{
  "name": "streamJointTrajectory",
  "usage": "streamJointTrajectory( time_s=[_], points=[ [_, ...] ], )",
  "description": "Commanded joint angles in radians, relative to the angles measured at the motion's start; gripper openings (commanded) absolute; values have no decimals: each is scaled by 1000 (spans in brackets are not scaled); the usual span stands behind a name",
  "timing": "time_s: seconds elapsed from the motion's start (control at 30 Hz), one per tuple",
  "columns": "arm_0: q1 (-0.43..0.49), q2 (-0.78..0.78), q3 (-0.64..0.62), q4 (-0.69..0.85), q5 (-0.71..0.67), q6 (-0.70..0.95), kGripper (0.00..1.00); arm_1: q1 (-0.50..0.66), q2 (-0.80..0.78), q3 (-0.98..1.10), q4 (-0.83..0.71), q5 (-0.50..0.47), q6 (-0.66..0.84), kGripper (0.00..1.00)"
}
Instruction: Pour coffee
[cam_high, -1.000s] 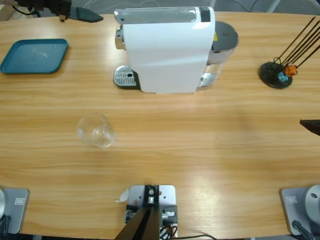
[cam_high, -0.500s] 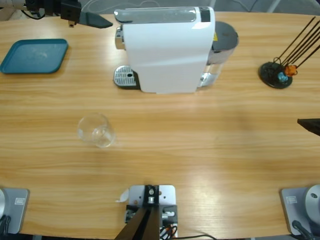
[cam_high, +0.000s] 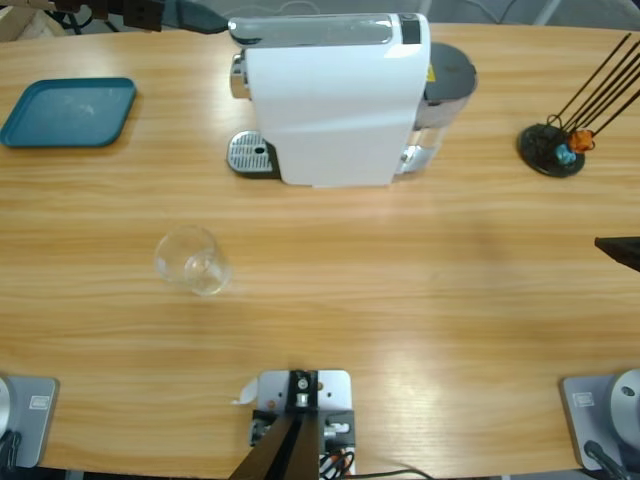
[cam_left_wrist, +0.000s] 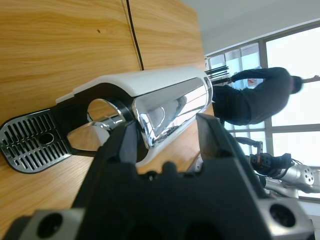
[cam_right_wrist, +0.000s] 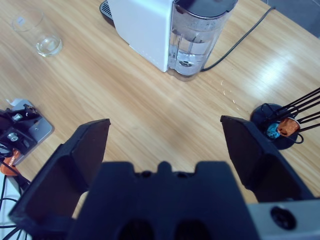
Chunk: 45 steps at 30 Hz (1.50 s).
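The copper capsule (cam_high: 581, 141) sticks out past the rods beside the blue capsule (cam_high: 565, 154). The copper capsule will come loose alone when I lift it.
A small clear glass (cam_high: 192, 260) stands upright on the wooden table, left of the middle; it also shows in the right wrist view, glass (cam_right_wrist: 38, 33). I cannot make out any coffee in it. The white coffee machine (cam_high: 335, 95) stands at the back with its drip tray (cam_high: 250, 155) empty. My left gripper (cam_high: 212, 22) hovers mostly closed at the far edge by the machine's top left corner, facing its chrome front (cam_left_wrist: 170, 107). My right gripper (cam_right_wrist: 165, 125) is wide open, high over the right side, holding nothing; only its tip (cam_high: 621, 250) shows in the high view.
A blue tray (cam_high: 68, 110) lies at the back left. A black capsule stand (cam_high: 552, 148) with thin rods is at the back right. The machine's water tank (cam_right_wrist: 196, 37) and black cable (cam_right_wrist: 245, 37) face right. A person (cam_left_wrist: 255, 97) stands in the background.
My left gripper has moved right and toward the table's far edge, closer to the machine's top left corner. The right gripper's tip has barely shifted. The glass has stayed put.
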Motion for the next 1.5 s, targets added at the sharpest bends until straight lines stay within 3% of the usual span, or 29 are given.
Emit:
streamJointTrajectory(
  time_s=[0.03,0.07,0.1,0.13,0.9,1.13,1.33,1.37,1.4,1.43,1.5],
  points=[
    [-16,56,37,-32,-48,-11,226,8,9,24,-11,-12,13,977],
    [-16,57,42,-32,-48,-10,209,9,8,25,-11,-12,13,977],
    [-16,57,48,-32,-50,-5,47,8,7,25,-11,-12,13,977],
    [-16,57,53,-32,-54,-3,0,8,7,25,-11,-12,13,977],
    [-25,-57,85,-178,-87,10,0,8,-1,26,-12,-12,15,977],
    [-39,-114,-1,-179,-43,-15,0,9,2,26,-14,-12,15,977],
    [-109,-125,-24,-265,-51,128,0,8,2,28,-16,-21,18,977],
    [-121,-141,-27,-260,-52,190,124,7,0,33,-23,-38,21,977],
    [-132,-167,-19,-245,-26,263,462,7,0,37,-30,-65,29,977],
    [-143,-200,-7,-213,33,344,583,4,5,42,-39,-110,43,977],
    [-164,-262,0,-76,183,507,605,-15,22,44,-45,-165,60,977]
  ],
)
